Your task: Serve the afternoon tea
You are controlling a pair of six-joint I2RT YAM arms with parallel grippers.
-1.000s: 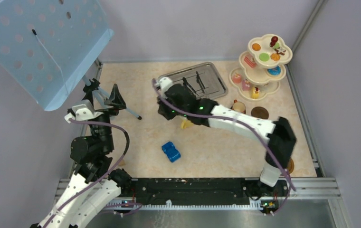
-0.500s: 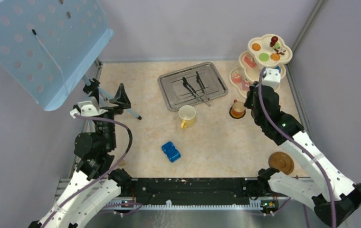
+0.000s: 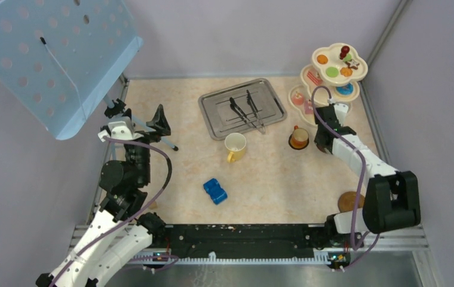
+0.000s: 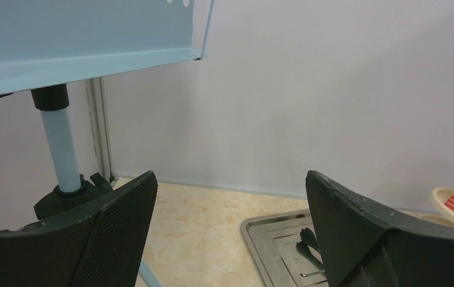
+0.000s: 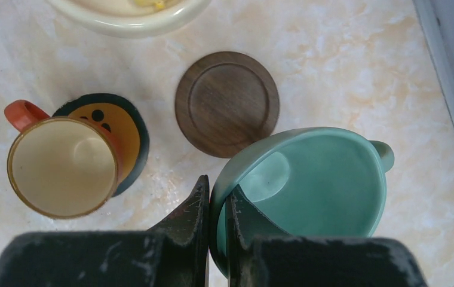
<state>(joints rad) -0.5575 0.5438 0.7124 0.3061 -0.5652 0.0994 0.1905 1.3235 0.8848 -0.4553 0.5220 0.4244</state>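
Note:
The teal cup [image 5: 317, 185] is hanging upright next to the empty round brown coaster [image 5: 227, 103], so the robot's right gripper should keep moving the cup over until the cup's base rests on the coaster.
My right gripper [image 5: 217, 203] is shut on the rim of the teal cup [image 5: 308, 185], one finger inside and one outside. The cup overlaps the near edge of a bare round brown coaster [image 5: 227, 103]. To its left the small brown cup [image 5: 63, 164] stands on a dark coaster [image 5: 130, 128]. From above, the right gripper [image 3: 325, 134] sits just right of the brown cup [image 3: 299, 137] and hides the teal cup. The yellow-and-cream mug [image 3: 235, 145] stands mid-table. The cream tiered stand [image 3: 308, 76] holds the toy cakes. My left gripper [image 4: 230, 233] is open and empty, at the far left [image 3: 147, 122].
A steel tray [image 3: 211, 101] with two black tongs [image 3: 247, 110] lies at the back centre. A blue toy car [image 3: 215, 191] sits near the front. Another brown coaster [image 3: 349, 201] lies by the right arm's base. A blue music stand [image 3: 51, 54] overhangs the left side.
The right arm swung from above the yellow mug across to the right and now sits by the tiered stand, over the bare coaster. The left gripper drifted slightly right.

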